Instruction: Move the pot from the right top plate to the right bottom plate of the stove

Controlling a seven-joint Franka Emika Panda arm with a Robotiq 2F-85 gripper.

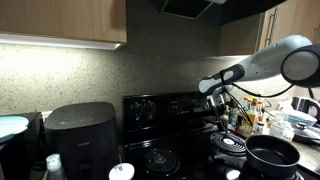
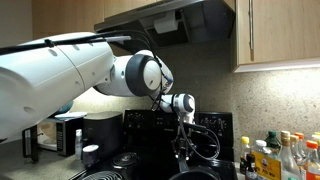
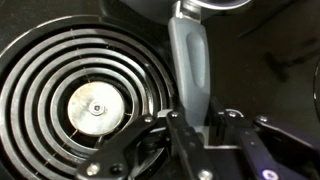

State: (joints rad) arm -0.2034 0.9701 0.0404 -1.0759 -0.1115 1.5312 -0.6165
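The pot is level above the bottom plate and clear of the top plate, so my gripper should go on easing the pot's handle [image 3: 193,62] to the right before it lets go there.
The dark pot [image 1: 272,152] sits low at the front right of the black stove [image 1: 165,105]; it also shows at the bottom edge of an exterior view [image 2: 195,175]. A bare coil burner [image 2: 208,145] lies behind it, by the back panel, and shows in both exterior views [image 1: 230,143]. In the wrist view the pot's grey handle [image 3: 190,60] runs down from the pot at the top edge into my gripper [image 3: 190,122], whose fingers press on both of its sides. A bare coil burner [image 3: 90,100] lies left of the handle. The burner under the pot is hidden. The gripper shows in both exterior views [image 1: 221,124] [image 2: 182,152].
A big black air fryer [image 1: 80,135] stands on the counter beside the stove, with a dark tub with a white lid [image 1: 122,172] in front of it. Several bottles [image 2: 280,155] crowd the counter on the other side. A range hood [image 2: 190,20] hangs above.
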